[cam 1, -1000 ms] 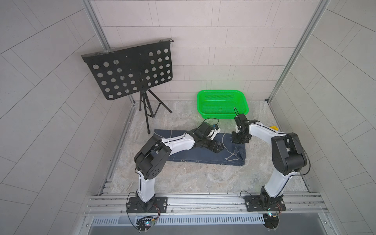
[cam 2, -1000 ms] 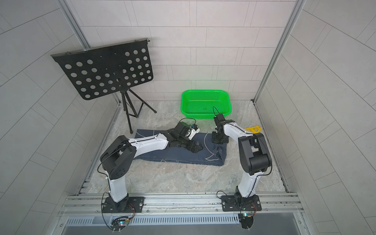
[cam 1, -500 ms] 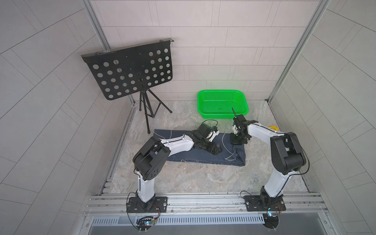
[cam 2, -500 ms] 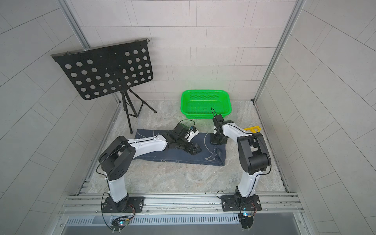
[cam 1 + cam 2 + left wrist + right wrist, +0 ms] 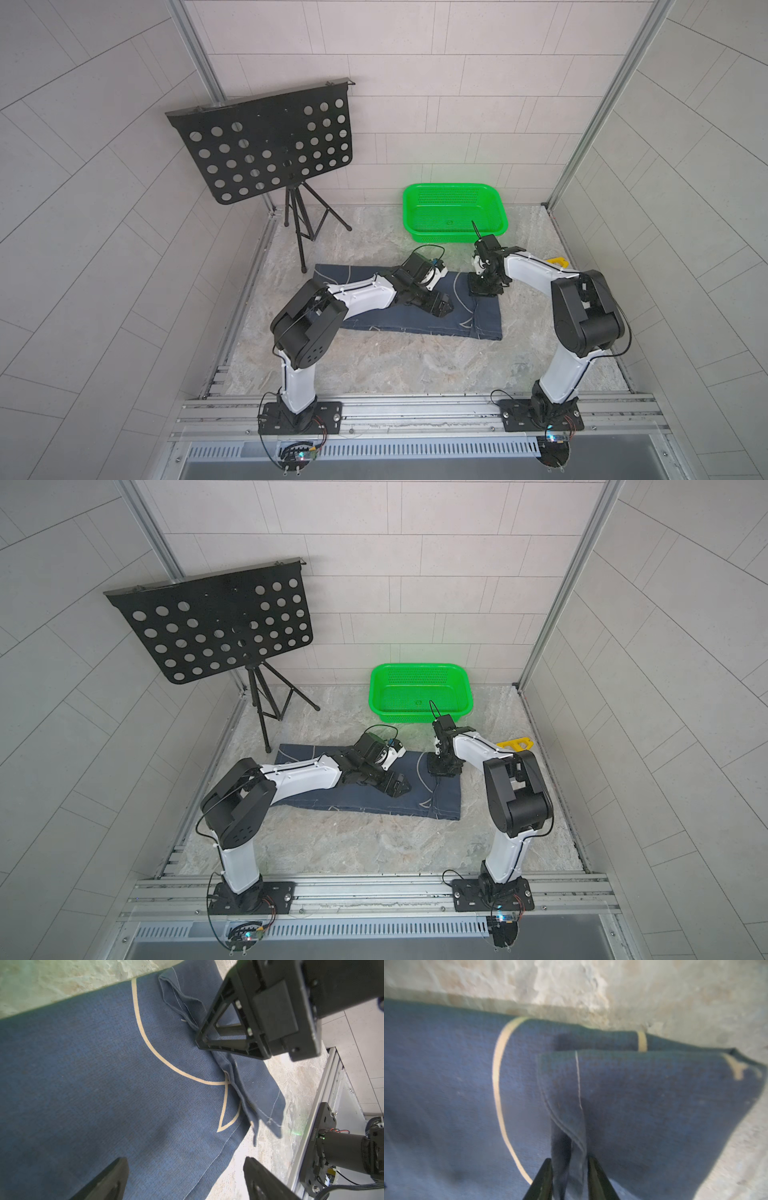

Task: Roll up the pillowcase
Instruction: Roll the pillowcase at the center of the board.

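Note:
The flap's far edge lies short of the pillowcase's far edge, so the robot's right gripper should next grip the flap near its far corner and pull it outward to straighten it.
The pillowcase [image 5: 415, 326] [image 5: 374, 800], navy with pale outline drawings, lies folded into a long strip on the stone floor. My left gripper [image 5: 442, 305] [image 5: 185, 1160] hovers low over its right part, open, with nothing between the fingers; the strip's stitched edge [image 5: 209, 1165] runs beneath. My right gripper [image 5: 484, 291] [image 5: 569, 1160] stands upright at the far right corner. A raised, twisted fold of the pillowcase [image 5: 571, 1126] fills the narrow gap between its fingers and touches both. That corner flap is turned back over the strip. The right gripper [image 5: 228, 1043] also shows in the left wrist view.
A green basket [image 5: 406, 212] [image 5: 374, 692] sits behind the cloth near the back wall. A black perforated music stand [image 5: 266, 145] on a tripod is at the back left. A yellow piece [image 5: 557, 262] lies by the right rail.
The right gripper has shifted slightly left along the cloth's far edge, and its jaws have parted a little around the fold. The left gripper has barely moved.

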Robot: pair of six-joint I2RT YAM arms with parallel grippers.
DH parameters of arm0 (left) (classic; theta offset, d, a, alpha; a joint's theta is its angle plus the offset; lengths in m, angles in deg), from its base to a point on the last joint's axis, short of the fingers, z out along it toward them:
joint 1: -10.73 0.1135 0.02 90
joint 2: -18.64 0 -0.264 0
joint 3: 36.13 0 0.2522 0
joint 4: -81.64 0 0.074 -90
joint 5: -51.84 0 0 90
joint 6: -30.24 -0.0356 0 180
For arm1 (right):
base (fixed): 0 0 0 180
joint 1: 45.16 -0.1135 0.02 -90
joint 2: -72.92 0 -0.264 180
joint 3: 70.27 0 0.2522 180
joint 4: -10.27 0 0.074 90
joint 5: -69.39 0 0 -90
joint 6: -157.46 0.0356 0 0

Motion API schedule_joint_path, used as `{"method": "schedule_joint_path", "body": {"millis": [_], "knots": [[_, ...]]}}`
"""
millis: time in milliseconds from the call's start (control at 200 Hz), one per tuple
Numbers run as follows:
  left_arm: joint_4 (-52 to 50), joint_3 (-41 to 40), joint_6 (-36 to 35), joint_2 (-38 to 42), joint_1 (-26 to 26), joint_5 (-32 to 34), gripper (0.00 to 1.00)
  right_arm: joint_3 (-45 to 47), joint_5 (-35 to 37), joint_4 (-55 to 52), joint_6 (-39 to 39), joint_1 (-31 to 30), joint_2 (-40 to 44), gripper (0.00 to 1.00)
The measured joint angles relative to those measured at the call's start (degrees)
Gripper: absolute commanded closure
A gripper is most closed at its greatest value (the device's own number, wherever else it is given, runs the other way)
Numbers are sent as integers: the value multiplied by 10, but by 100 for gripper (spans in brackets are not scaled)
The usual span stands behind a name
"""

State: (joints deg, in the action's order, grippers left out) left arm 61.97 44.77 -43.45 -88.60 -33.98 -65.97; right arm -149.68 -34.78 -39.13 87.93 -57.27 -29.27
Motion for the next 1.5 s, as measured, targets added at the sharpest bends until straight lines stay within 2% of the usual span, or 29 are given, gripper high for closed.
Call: {"method": "schedule_joint_path", "body": {"millis": [395, 540, 640, 911, 1096, 1431, 1501], "knots": [[-5, 5, 18, 0, -33, 8, 7, 0, -19, 22, 19, 52, 50, 66], [-14, 32, 19, -4, -53, 10, 8, -12, -22, 19, 14, 50, 44, 64], [-14, 54, 20, -16, -64, 11, 9, -23, -23, 28, 9, 48, 34, 57], [-30, 89, 21, -67, -92, 14, 11, -49, -4, 41, 10, 16, -12, 58], [-47, 89, 20, -83, -111, 27, 12, -66, 26, 39, 10, 16, -37, 65], [-50, 90, 20, -86, -124, 41, 11, -68, 46, 38, 13, 16, -48, 98], [-51, 92, 19, -90, -124, 43, 12, -68, 50, 38, 14, 16, -48, 100]]}}
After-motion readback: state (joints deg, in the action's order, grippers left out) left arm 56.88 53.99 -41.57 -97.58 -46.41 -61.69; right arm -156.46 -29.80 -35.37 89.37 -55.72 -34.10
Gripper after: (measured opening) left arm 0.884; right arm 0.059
